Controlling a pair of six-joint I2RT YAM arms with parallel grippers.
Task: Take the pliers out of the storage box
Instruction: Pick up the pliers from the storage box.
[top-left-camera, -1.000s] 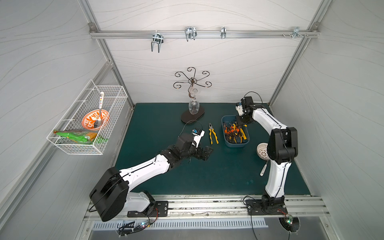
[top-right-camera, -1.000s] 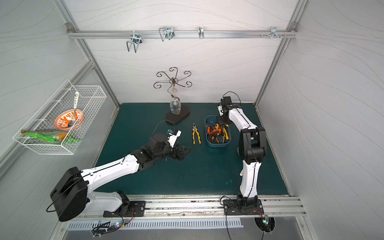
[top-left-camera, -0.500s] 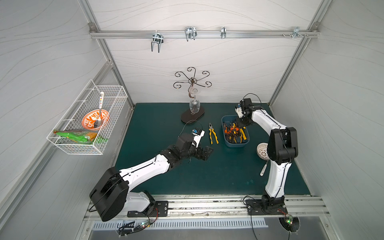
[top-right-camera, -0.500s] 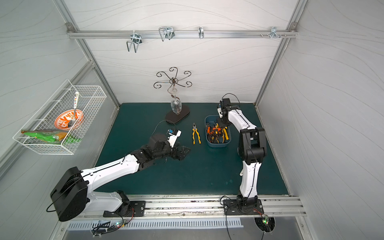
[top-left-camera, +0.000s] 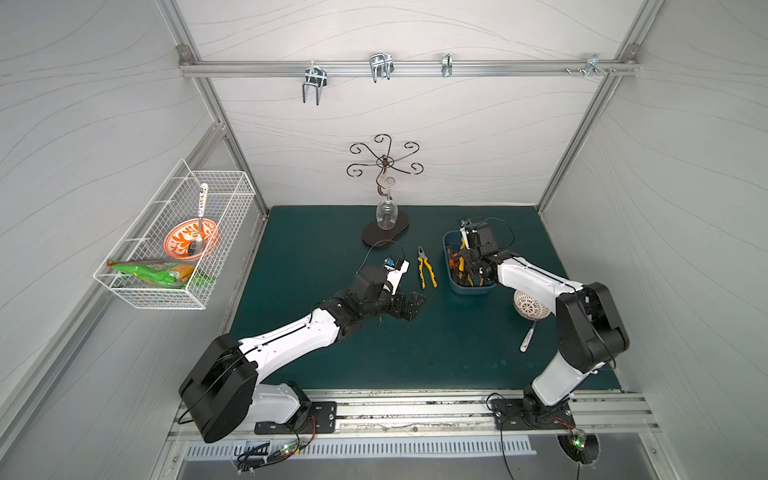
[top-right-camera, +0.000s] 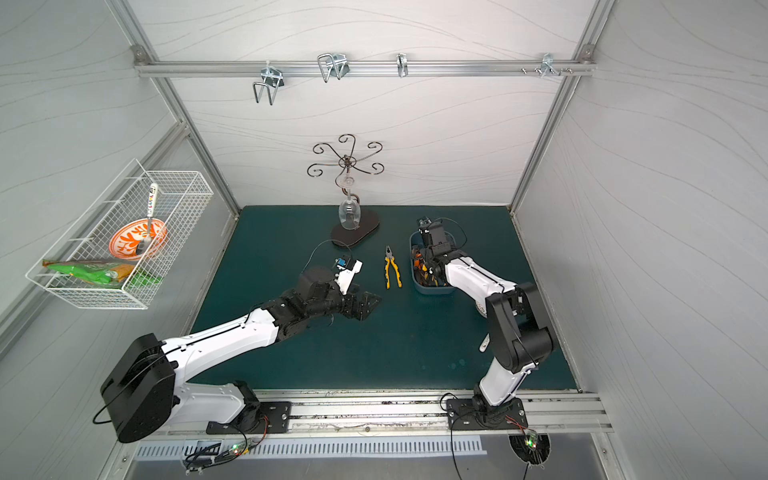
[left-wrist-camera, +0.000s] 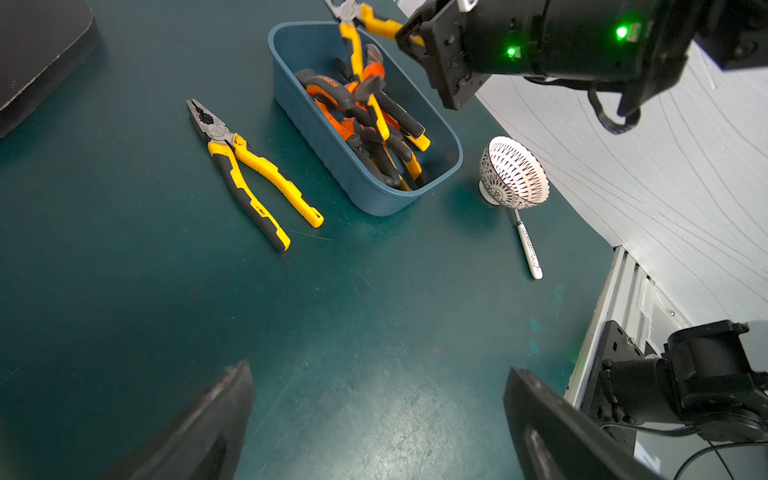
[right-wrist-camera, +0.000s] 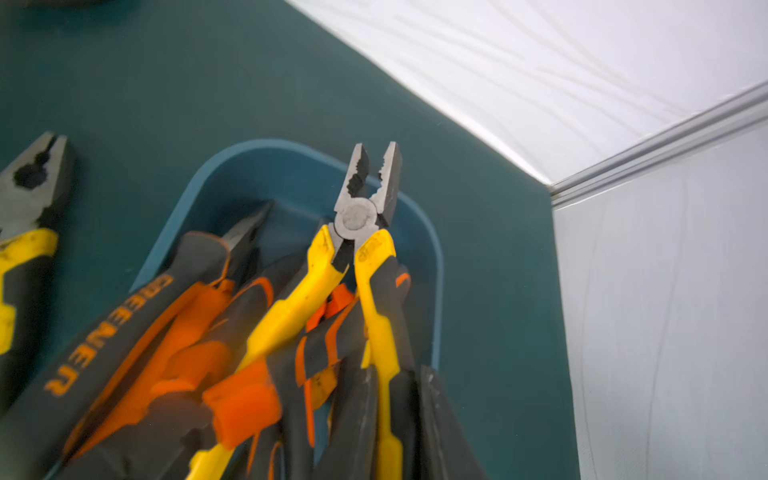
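Note:
I should lift the pliers (right-wrist-camera: 356, 216) clear with my right gripper before my left gripper takes them, because an orange-and-black handle (right-wrist-camera: 244, 400) lies across the free handle of the held pliers.
The blue storage box (top-left-camera: 469, 289) (top-right-camera: 430, 289) (left-wrist-camera: 332, 153) (right-wrist-camera: 249, 149) sits at the mat's right, with several orange-and-black and yellow-and-black pliers (left-wrist-camera: 361, 108) (right-wrist-camera: 166, 332) piled in it. My right gripper (right-wrist-camera: 395, 419) (top-left-camera: 465, 251) reaches into the box and is shut on one handle of a yellow-and-black pair (right-wrist-camera: 365, 216) (left-wrist-camera: 355, 45), whose metal head tilts up over the far rim. One more yellow-handled pair (top-left-camera: 426, 270) (top-right-camera: 392, 270) (left-wrist-camera: 249, 174) lies on the mat left of the box. My left gripper (top-left-camera: 409, 305) (left-wrist-camera: 374, 386) hovers open over bare mat nearer the front.
A patterned bowl (top-left-camera: 530, 305) (left-wrist-camera: 515, 174) lies right of the box under my right arm, with a white-handled utensil (top-left-camera: 527, 338) (left-wrist-camera: 528, 249) beside it. A glass stand on a black base (top-left-camera: 384, 232) is behind. A wire basket (top-left-camera: 174, 241) hangs on the left wall.
My right gripper has closed on a yellow pliers handle, and its wrist has shifted a little toward the front over the box. The left arm has not moved.

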